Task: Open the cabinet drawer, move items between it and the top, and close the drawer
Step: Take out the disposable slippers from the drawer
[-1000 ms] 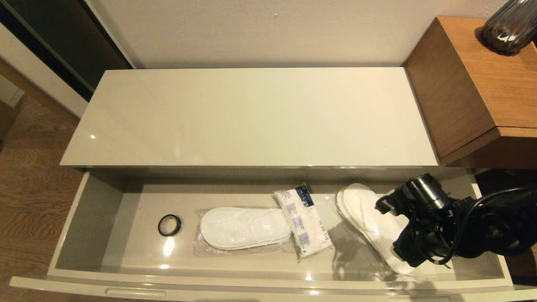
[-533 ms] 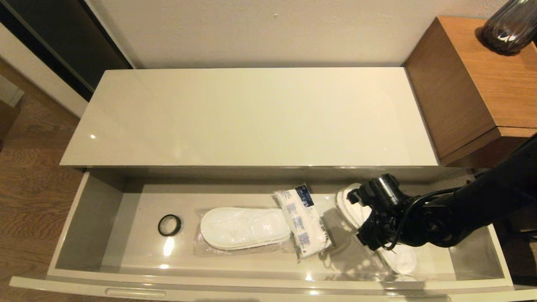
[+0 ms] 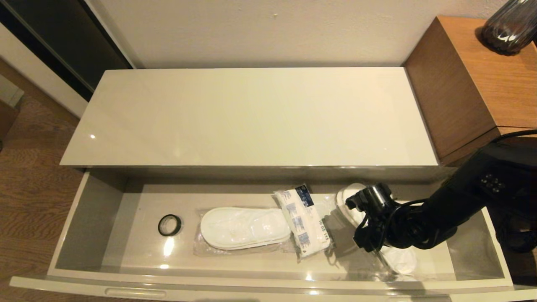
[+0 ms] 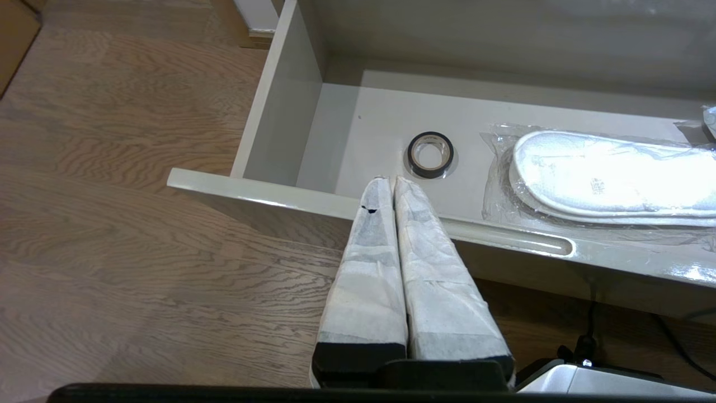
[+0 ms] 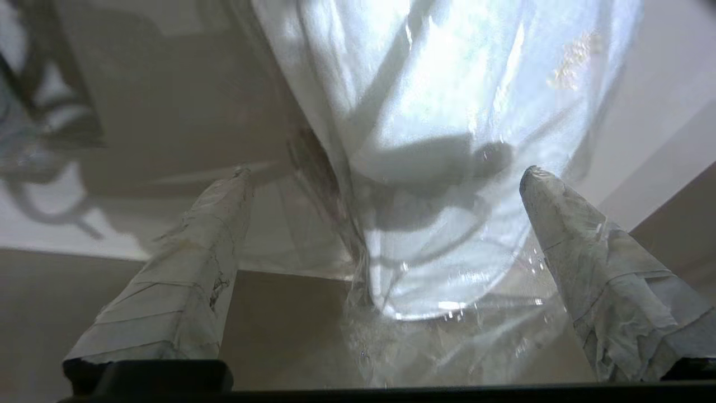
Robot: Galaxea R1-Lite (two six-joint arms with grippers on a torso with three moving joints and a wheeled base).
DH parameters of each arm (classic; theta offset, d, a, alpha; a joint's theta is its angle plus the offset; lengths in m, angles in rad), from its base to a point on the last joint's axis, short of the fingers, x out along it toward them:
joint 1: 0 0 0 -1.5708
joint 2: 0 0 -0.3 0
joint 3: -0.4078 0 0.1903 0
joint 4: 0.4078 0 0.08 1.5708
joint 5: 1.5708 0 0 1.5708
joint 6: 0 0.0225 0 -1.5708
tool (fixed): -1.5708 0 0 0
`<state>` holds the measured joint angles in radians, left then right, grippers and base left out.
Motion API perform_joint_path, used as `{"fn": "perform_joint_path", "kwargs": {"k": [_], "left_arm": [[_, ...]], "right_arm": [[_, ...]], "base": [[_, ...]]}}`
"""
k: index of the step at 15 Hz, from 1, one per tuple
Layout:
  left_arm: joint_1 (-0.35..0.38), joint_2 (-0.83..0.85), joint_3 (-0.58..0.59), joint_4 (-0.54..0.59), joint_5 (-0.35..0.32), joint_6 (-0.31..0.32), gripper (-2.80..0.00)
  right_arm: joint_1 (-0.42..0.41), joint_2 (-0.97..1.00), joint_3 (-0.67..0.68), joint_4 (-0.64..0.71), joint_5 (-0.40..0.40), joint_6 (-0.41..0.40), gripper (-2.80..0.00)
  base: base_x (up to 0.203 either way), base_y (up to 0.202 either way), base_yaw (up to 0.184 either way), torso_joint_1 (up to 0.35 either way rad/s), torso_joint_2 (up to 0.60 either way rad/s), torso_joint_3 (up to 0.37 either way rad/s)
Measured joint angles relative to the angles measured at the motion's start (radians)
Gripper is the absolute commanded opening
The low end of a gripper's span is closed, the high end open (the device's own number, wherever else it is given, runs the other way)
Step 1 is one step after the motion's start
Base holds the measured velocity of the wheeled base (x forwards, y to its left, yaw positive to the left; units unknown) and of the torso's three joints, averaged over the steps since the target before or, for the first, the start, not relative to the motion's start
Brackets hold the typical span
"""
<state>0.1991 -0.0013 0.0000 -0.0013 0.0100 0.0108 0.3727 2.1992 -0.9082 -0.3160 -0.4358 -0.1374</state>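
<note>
Loose clear plastic sticks out past the rounded end. The second bagged pair of slippers will come up together, with that plastic trailing, when I lift it.
The cabinet drawer stands pulled out below the glossy cream top, which is bare. Inside lie a bagged pair of white slippers, a white packet with blue panels and a second bagged pair of slippers at the right. My right arm reaches down over that second pair and hides its middle. In the right wrist view my right gripper is open, one finger on each side of the bagged slippers. My left gripper is shut and empty, outside the drawer's front rim.
A small black ring lies toward the left end of the drawer floor. A taller brown wooden unit with a dark vase stands right of the cabinet. Wood floor lies to the left.
My right arm has moved left and lower into the drawer, coming over the right pair of slippers. The items have not shifted.
</note>
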Motion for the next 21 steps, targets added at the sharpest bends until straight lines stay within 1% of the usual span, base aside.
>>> {"fn": "perform_joint_path", "kwargs": {"k": [4, 6, 9, 11, 12, 16, 21], "left_arm": [[0.0, 0.0, 0.0, 0.0, 0.0, 0.0, -2.8], [0.0, 0.0, 0.0, 0.0, 0.0, 0.0, -2.8], [0.0, 0.0, 0.0, 0.0, 0.0, 0.0, -2.8], [0.0, 0.0, 0.0, 0.0, 0.0, 0.0, -2.8], [0.0, 0.0, 0.0, 0.0, 0.0, 0.0, -2.8], [0.0, 0.0, 0.0, 0.0, 0.0, 0.0, -2.8], [0.001, 0.0, 0.0, 0.0, 0.0, 0.0, -2.8]], "right_arm": [[-0.03, 0.057, -0.072, -0.002, -0.002, -0.013, 0.0], [-0.044, 0.084, -0.101, -0.031, -0.002, -0.031, 0.0], [-0.06, 0.117, -0.107, -0.108, -0.002, -0.078, 0.0], [-0.063, 0.123, -0.099, -0.114, -0.002, -0.085, 0.0], [-0.063, 0.122, -0.093, -0.118, -0.004, -0.092, -2.8], [-0.066, 0.098, -0.084, -0.092, -0.019, -0.097, -2.8], [-0.063, -0.036, -0.079, 0.082, -0.008, -0.087, -2.8]], "base": [[0.0, 0.0, 0.0, 0.0, 0.0, 0.0], [0.0, 0.0, 0.0, 0.0, 0.0, 0.0], [0.0, 0.0, 0.0, 0.0, 0.0, 0.0], [0.0, 0.0, 0.0, 0.0, 0.0, 0.0], [0.0, 0.0, 0.0, 0.0, 0.0, 0.0], [0.0, 0.0, 0.0, 0.0, 0.0, 0.0], [0.0, 0.0, 0.0, 0.0, 0.0, 0.0]]}}
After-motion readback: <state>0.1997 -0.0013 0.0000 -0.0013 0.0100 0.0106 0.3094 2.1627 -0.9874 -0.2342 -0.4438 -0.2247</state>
